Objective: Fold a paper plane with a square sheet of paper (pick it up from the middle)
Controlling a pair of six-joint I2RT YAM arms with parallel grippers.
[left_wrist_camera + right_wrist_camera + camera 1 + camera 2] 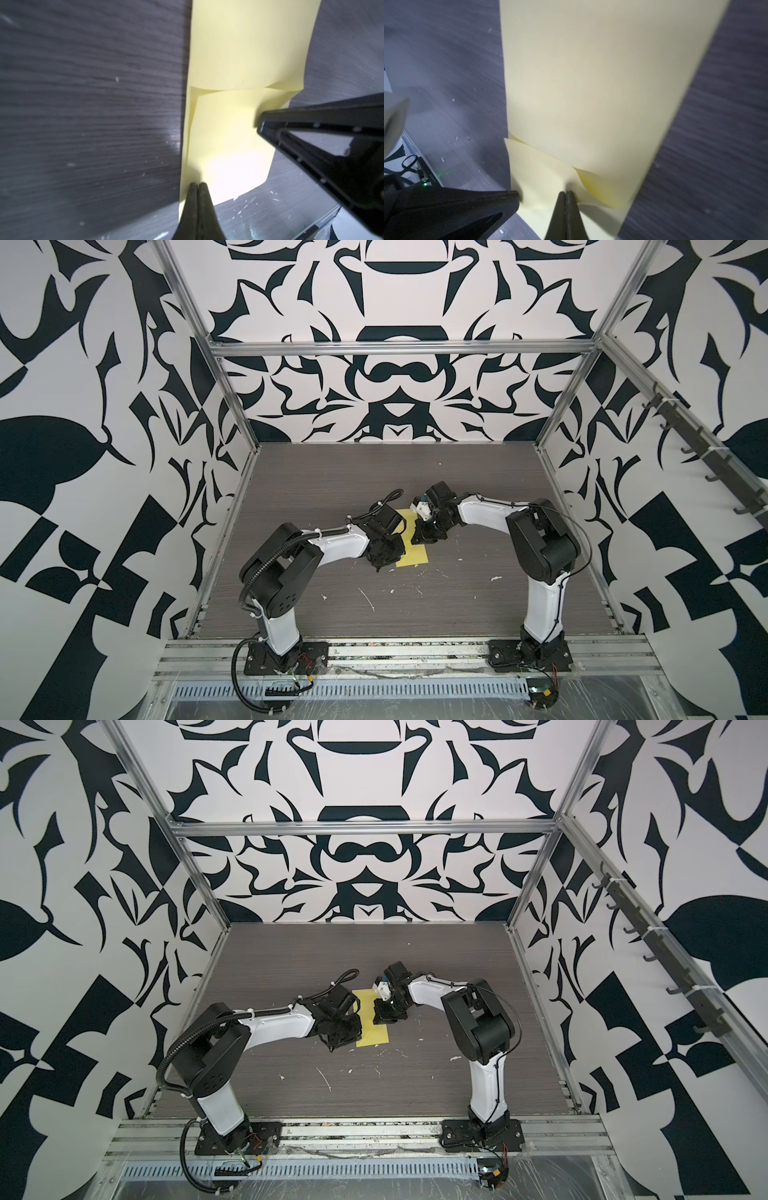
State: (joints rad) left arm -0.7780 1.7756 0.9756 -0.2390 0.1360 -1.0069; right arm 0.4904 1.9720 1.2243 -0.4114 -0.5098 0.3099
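Next, I sweep my right gripper back to the paper (532,188) beside my left gripper and press it flat, because the curled layer (594,186) bunches up next to my right gripper's fingers.
The square sheet of paper (417,556) (375,1035) is yellow and lies folded into a long narrow strip on the dark table, mid-way between the arms. One layer curls up across the strip (239,62) (591,93). My left gripper (395,562) (358,1040) (198,184) is shut, its tips resting on the strip by one long edge near an end. My right gripper (413,541) (375,1020) (566,192) is also shut and presses its tips onto the paper, which puckers around them. Each wrist view shows the other gripper (258,122) (518,196) touching the strip's edge. No paper plane shape shows.
Small white flecks (459,561) and scratches (365,597) dot the dark wood-grain table (478,489) in front of the paper. Aluminium frame posts and patterned walls close in the table's left, right and back sides. Both arm bases (286,655) (530,649) sit on the front rail.
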